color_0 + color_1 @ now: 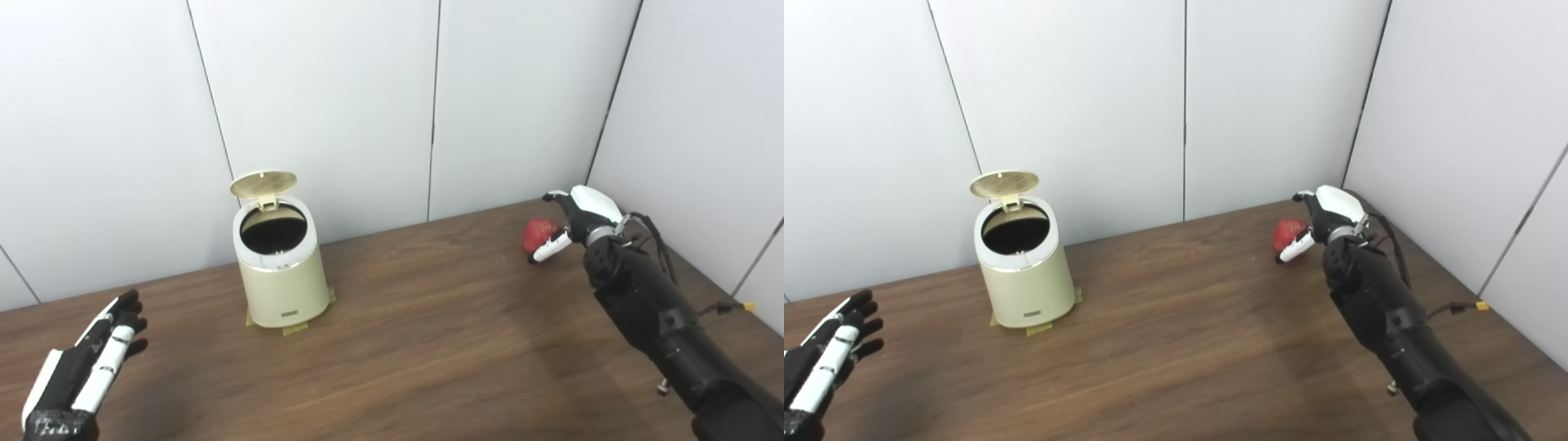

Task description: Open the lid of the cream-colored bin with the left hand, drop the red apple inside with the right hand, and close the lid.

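Note:
The red apple [539, 234] will fall below the bin's rim when I let it go, because the bin's dark opening [274, 233] looks deep and wider than the apple.
The cream-colored bin [283, 285] stands on the wooden table at the left, with its round lid [263, 182] tipped up and back and the dark inside showing. The red apple [537, 233] lies on the table at the far right, near the wall corner. My right hand [582, 215] is right beside it, open, with the thumb in front of the apple and the fingers arched above and behind it. The fingers are not closed on the apple. My left hand [92, 361] is open and empty at the lower left, well short of the bin.
The brown wooden table [416, 324] is enclosed by white wall panels at the back and right. Yellowish tape [295, 329] marks the bin's base. A cable with a yellow connector [748, 306] hangs off my right arm near the right wall.

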